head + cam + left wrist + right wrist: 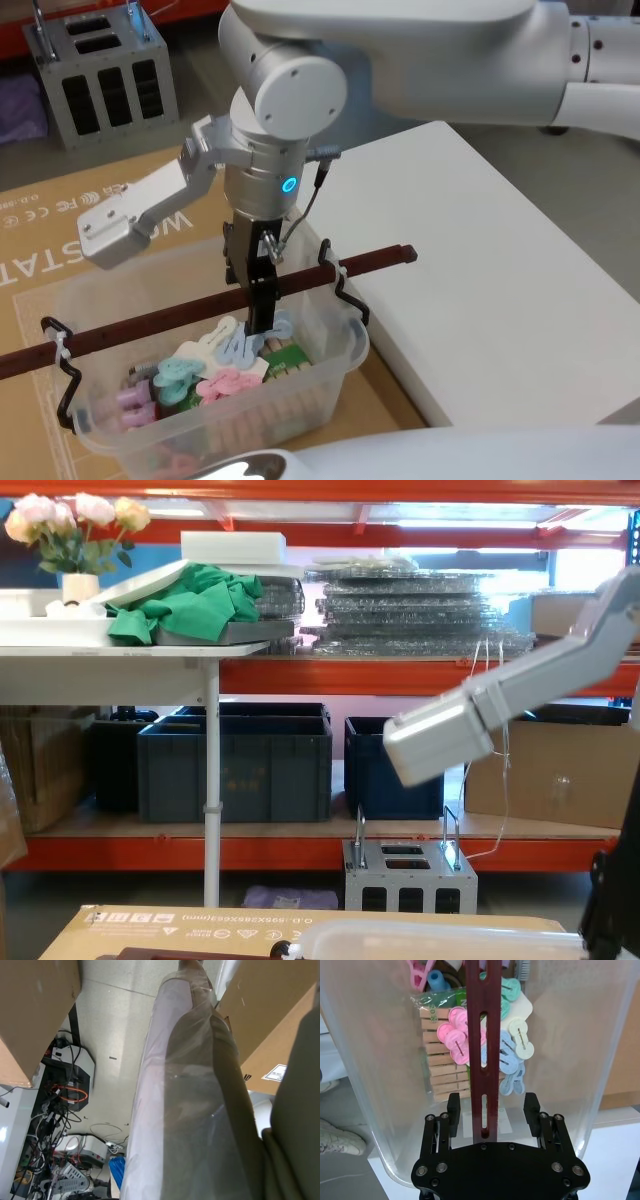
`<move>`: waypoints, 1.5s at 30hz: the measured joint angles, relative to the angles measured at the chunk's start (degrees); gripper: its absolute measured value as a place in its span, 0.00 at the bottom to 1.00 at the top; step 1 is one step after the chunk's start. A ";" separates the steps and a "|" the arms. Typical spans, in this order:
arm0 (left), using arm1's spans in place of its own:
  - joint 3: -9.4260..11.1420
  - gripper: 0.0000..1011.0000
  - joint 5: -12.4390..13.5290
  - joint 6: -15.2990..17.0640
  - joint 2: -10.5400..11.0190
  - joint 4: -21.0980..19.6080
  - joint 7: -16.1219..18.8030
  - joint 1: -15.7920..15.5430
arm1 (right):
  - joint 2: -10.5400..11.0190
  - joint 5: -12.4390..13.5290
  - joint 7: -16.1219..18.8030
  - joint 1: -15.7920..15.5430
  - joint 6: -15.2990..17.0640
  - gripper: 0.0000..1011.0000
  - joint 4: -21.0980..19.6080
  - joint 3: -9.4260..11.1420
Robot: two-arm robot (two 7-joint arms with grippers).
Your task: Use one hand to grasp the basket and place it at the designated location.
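Observation:
My gripper is about to lift, and its fingers are open on both sides of the handle. The basket will stay on the cardboard box with its pegs inside.
The basket is a translucent whitish tub standing on a cardboard box at the lower left of the head view. It holds pastel and wooden clothes pegs. A long red-brown handle spans it, with a white tie at the joint. My right gripper points straight down over the middle of the handle. In the right wrist view the right gripper is open, its fingers on either side of the handle with gaps on both sides. The basket's rim shows low in the chest view.
A white table lies right of the basket, its edge beside the tub. A small grey metal box with loop handles stands on the floor behind. Dark blue crates sit under orange shelving. Translucent plastic and cardboard show close in the left wrist view.

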 joint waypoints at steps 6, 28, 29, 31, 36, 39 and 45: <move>0.00 0.00 0.00 0.00 0.00 -0.01 0.00 0.00 | 0.06 1.29 -0.36 0.41 0.02 0.92 0.11 1.40; 0.00 0.00 0.00 0.00 -0.01 0.00 0.00 0.00 | 3.47 6.77 -0.31 2.54 -1.07 0.99 -2.49 6.98; 0.00 0.00 0.00 0.00 0.00 -0.01 0.00 0.00 | 3.81 7.08 -0.32 2.77 -1.25 0.99 -2.81 7.38; 0.00 0.00 0.00 0.00 -0.01 0.00 0.00 0.00 | 4.42 7.62 -0.34 3.19 -1.56 0.99 -3.38 8.17; 0.00 0.00 0.00 0.00 0.00 -0.01 0.00 0.00 | 6.47 9.82 -0.58 4.30 -2.69 0.99 -4.95 10.84; 0.00 0.00 0.00 0.00 0.00 -0.01 0.00 0.00 | 6.90 10.37 -0.58 4.43 -2.99 0.99 -5.22 11.69; 0.00 0.00 0.00 0.00 0.00 0.00 0.00 0.00 | 6.75 10.45 -0.32 4.31 -3.25 0.99 -4.99 12.19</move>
